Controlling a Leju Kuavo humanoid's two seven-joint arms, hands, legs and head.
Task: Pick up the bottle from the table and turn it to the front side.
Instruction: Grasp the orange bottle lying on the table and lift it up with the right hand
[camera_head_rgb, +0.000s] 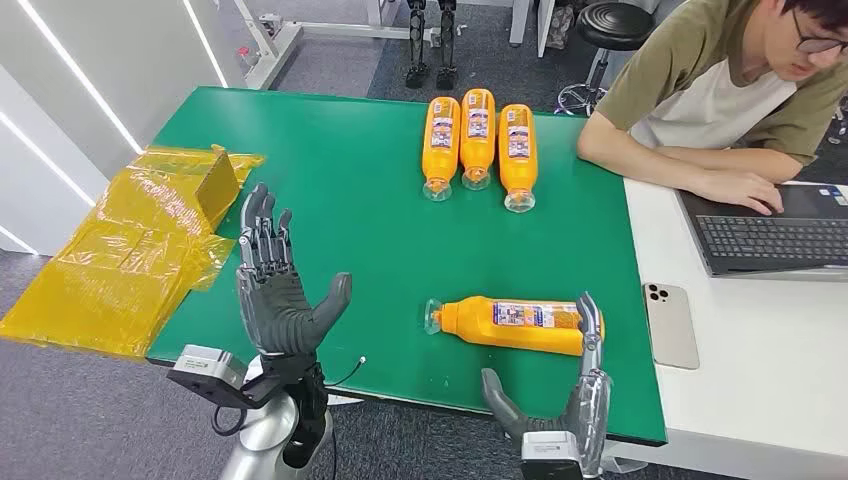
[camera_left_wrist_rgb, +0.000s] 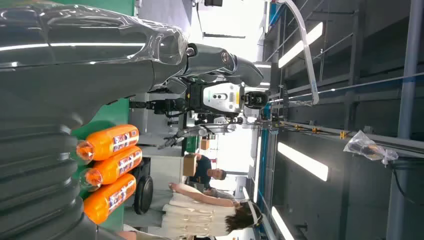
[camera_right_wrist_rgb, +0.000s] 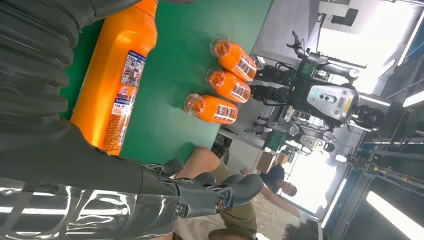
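My gripper will bring a big brand label hidden underneath into view when I turn the orange bottle (camera_head_rgb: 520, 324), because small panels and fine print (camera_head_rgb: 537, 315) face up.
An orange bottle (camera_head_rgb: 515, 324) with a clear cap lies on its side near the front edge of the green table (camera_head_rgb: 360, 200), cap toward my left, label up. The right wrist view shows this bottle (camera_right_wrist_rgb: 117, 80) close beside my palm. My right hand (camera_head_rgb: 565, 400) stands open just in front of the bottle, fingers raised by its base end, thumb spread out; it holds nothing. My left hand (camera_head_rgb: 275, 285) is open and upright over the table's front left, well clear of the bottle.
Three more orange bottles (camera_head_rgb: 478, 140) lie side by side at the table's far side, also in the left wrist view (camera_left_wrist_rgb: 107, 172). Yellow plastic bags (camera_head_rgb: 130, 245) lie at the left edge. A seated person (camera_head_rgb: 720, 90) types on a laptop (camera_head_rgb: 775, 235); a phone (camera_head_rgb: 672, 325) lies nearby.
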